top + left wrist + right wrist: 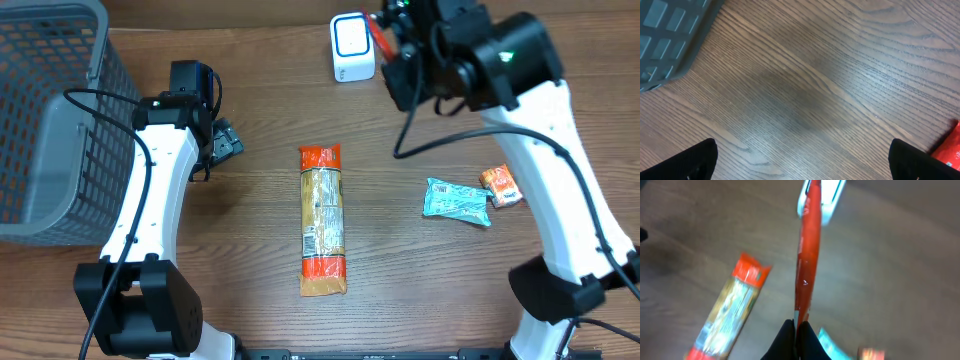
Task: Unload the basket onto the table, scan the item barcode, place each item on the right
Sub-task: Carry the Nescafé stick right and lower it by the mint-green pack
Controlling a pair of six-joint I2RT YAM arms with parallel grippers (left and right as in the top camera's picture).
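The fingers of the robot's right gripper hold the red packet (pixel 379 38) by its end and the way there is clear, so the gripper should go on carrying it until it hangs over the teal packet (pixel 457 201), then let go.
My right gripper (pixel 796 330) is shut on a thin red packet (pixel 807 255), seen edge-on and running up toward the white, blue-faced scanner (pixel 821 200). In the overhead view the right gripper (pixel 392 42) holds the red packet (pixel 380 30) just right of the scanner (pixel 352 47) at the table's far edge. The packet's barcode does not show. My left gripper (pixel 222 140) hovers over bare wood near the basket; its jaws (pixel 802 160) stand wide open with nothing between them.
A long orange-and-red snack pack (pixel 322 220) lies in the middle of the table; its red corner (pixel 949 150) shows in the left wrist view. A teal packet (pixel 456 200) and a small orange packet (pixel 500 186) lie at the right. A grey basket (pixel 50 120) stands at the left.
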